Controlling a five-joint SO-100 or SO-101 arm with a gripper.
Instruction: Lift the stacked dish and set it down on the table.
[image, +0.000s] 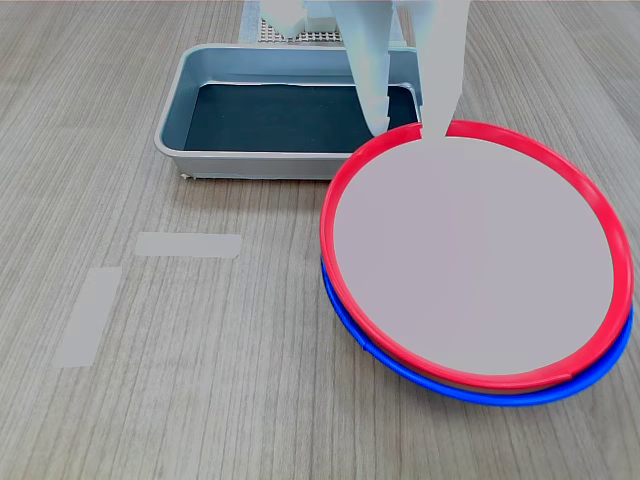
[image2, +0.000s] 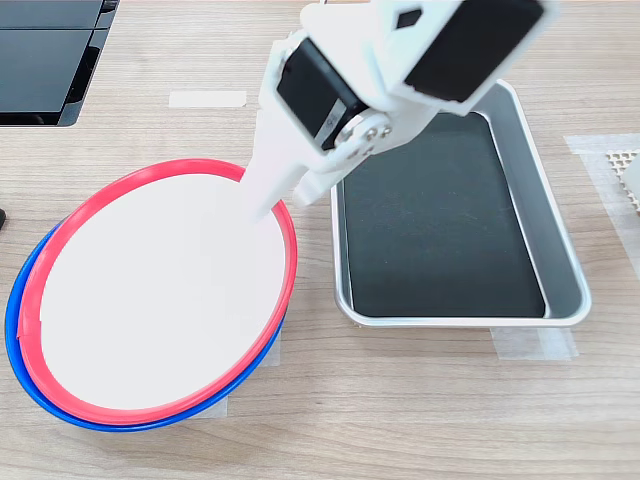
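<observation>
My gripper will get the stacked dish (image: 474, 256) free at once when it lifts the dish, and the blue-rimmed plate should stay in place, because the rims (image: 352, 322) sit crooked.
The stacked dish (image: 470, 260) (image2: 160, 300), red-rimmed with a pale flat centre, rests tilted on a blue-rimmed plate (image: 520, 397) (image2: 15, 340) on the wood-grain table (image: 200, 400) (image2: 400, 420). My white gripper (image: 408, 130) (image2: 290, 205) is open at the dish's edge nearest the tray. One finger (image: 437, 120) reaches just inside the red rim. The other finger (image: 378, 110) hangs outside it, over the tray. Nothing is held.
A grey metal tray (image: 170, 130) (image2: 450, 322) with a dark bottom lies close beside the plates. Pale tape strips (image: 188, 244) (image2: 207, 98) mark the tabletop. A black object (image2: 45, 60) sits at the second exterior view's top left, a mesh pad (image2: 625, 165) at its right edge.
</observation>
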